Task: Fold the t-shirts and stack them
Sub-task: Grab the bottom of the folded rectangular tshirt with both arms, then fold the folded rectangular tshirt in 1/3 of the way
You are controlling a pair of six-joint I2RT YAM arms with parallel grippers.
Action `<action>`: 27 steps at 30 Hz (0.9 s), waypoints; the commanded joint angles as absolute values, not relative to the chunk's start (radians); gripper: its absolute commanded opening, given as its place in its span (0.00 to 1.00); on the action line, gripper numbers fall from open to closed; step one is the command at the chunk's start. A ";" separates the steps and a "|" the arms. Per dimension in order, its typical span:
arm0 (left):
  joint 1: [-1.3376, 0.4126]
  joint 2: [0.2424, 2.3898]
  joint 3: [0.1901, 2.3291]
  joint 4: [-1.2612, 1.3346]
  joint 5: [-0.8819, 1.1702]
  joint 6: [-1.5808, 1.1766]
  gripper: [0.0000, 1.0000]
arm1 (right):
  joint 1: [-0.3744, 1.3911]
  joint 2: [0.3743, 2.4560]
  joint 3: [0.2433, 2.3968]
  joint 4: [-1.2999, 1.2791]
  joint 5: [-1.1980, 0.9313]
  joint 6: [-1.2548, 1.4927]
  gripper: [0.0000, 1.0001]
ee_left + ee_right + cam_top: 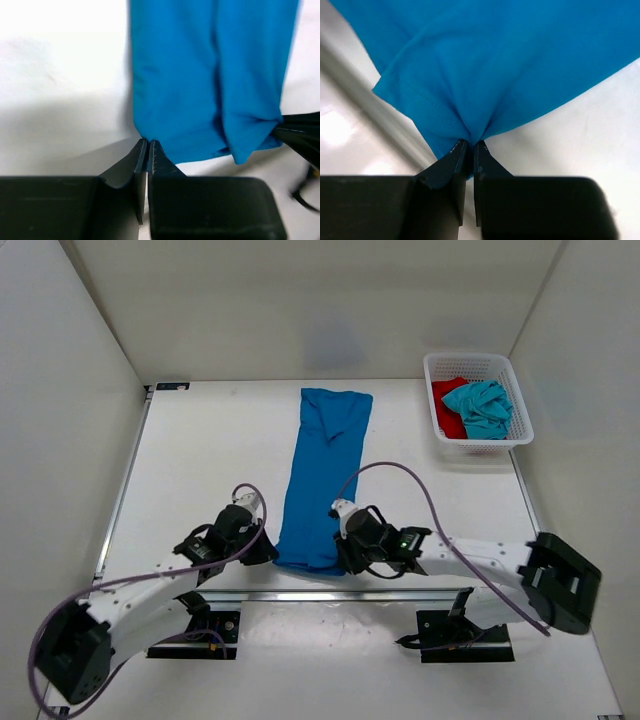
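Note:
My two grippers are pinching the royal blue t-shirt's near corners point(326, 565), so my right gripper should next move its corner up the t-shirt until the hem lies over the t-shirt's middle point(328, 464).
The royal blue t-shirt point(322, 475) lies as a long narrow strip down the middle of the table, folded lengthwise. My left gripper point(268, 552) is shut on its near left corner; the left wrist view shows the closed tips point(148, 142) pinching the blue hem point(200, 100). My right gripper point(343, 558) is shut on the near right corner, with bunched blue cloth point(485, 85) held between the tips point(470, 144). The teal t-shirt point(483, 406) and the red t-shirt point(447, 405) lie crumpled in the basket.
A white mesh basket point(476, 366) stands at the far right of the table. White walls close in the table on three sides. The arm bases and cables sit along the near edge.

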State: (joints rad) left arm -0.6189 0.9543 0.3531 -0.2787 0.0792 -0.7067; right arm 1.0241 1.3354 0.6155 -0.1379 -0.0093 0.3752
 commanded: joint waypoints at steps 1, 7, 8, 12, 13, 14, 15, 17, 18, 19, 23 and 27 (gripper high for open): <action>-0.638 0.803 0.377 -0.467 0.104 -0.769 0.00 | 1.048 1.174 0.583 -0.228 -0.072 0.451 0.00; -0.562 0.705 0.454 -0.565 0.212 -0.736 0.00 | 0.993 1.126 0.617 -0.308 -0.136 0.430 0.00; -0.580 0.716 0.460 -0.558 0.209 -0.732 0.00 | 0.977 1.129 0.644 -0.316 -0.146 0.405 0.00; -0.614 0.897 0.561 -0.465 0.176 -0.703 0.00 | 0.885 1.178 0.736 -0.334 -0.163 0.325 0.00; -0.601 0.932 0.598 -0.437 0.184 -0.696 0.00 | 0.850 1.199 0.741 -0.336 -0.173 0.328 0.00; -0.562 0.951 0.610 -0.422 0.204 -0.690 0.00 | 0.830 1.209 0.762 -0.334 -0.190 0.312 0.00; -0.531 0.977 0.638 -0.382 0.204 -0.689 0.00 | 0.777 1.227 0.791 -0.350 -0.192 0.310 0.00; -0.508 1.059 0.693 -0.293 0.210 -0.689 0.00 | 0.732 1.268 0.843 -0.354 -0.195 0.273 0.00; -0.514 1.089 0.709 -0.276 0.209 -0.686 0.00 | 0.704 1.296 0.876 -0.350 -0.198 0.250 0.00; -0.515 1.162 0.760 -0.256 0.207 -0.683 0.00 | 0.683 1.331 0.906 -0.350 -0.209 0.235 0.00; -0.513 1.369 0.923 -0.253 0.181 -0.632 0.00 | 0.592 1.449 1.008 -0.356 -0.209 0.163 0.00; -0.434 1.492 1.027 -0.219 0.187 -0.623 0.00 | 0.508 1.548 1.103 -0.336 -0.248 0.115 0.00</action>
State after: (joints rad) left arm -0.4873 1.4509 0.9550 -0.2615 0.1963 -0.6506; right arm 0.5594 1.5051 1.0355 -0.3580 -0.2180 0.1802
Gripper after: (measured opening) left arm 0.133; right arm 0.045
